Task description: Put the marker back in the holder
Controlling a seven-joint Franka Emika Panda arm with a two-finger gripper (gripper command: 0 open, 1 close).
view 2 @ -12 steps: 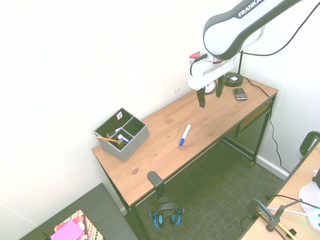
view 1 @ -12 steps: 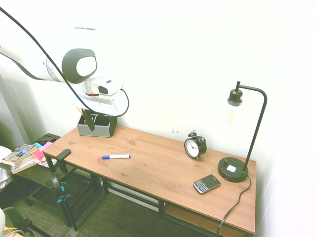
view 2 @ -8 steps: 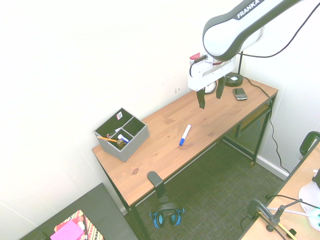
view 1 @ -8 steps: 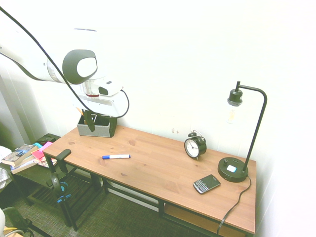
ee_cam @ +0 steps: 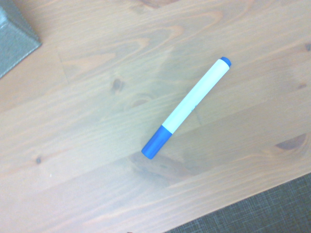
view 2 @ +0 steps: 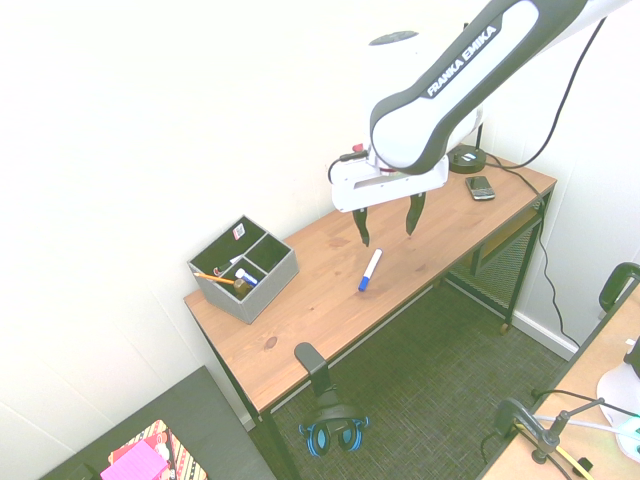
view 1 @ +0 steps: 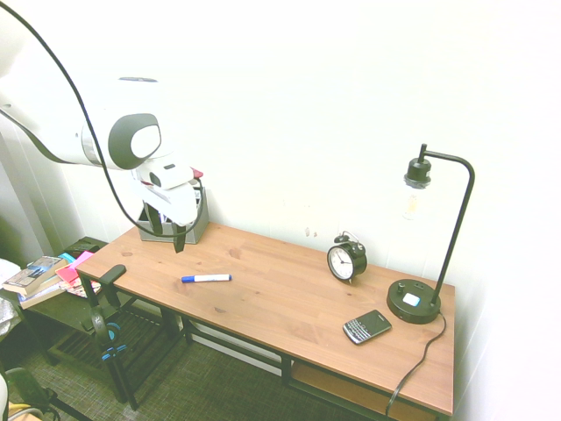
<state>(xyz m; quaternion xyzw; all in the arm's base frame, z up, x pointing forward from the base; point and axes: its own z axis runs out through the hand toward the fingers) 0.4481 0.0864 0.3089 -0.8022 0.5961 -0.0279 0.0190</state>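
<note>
My gripper will lower the marker into the holder's dark compartment. The marker will lean there with its blue cap up, because it looks longer than the compartment is wide.
The white marker with a blue cap lies flat on the wooden desk, near its front edge. The grey holder stands at the desk's end by the wall, with an orange pencil and a few small things in its compartments; in the first exterior view the arm hides most of it. A corner of the holder shows in the wrist view. My gripper hangs open above the desk, over the marker and well clear of it, with nothing between its fingers.
At the desk's other end stand a black alarm clock, a black desk lamp and a phone. Blue headphones hang off a clamp at the desk's front edge. Books lie on a low stand beside the desk.
The arm has swung along the desk from the clock side towards the holder, bringing the open gripper lower and over the marker. The marker has not moved.
</note>
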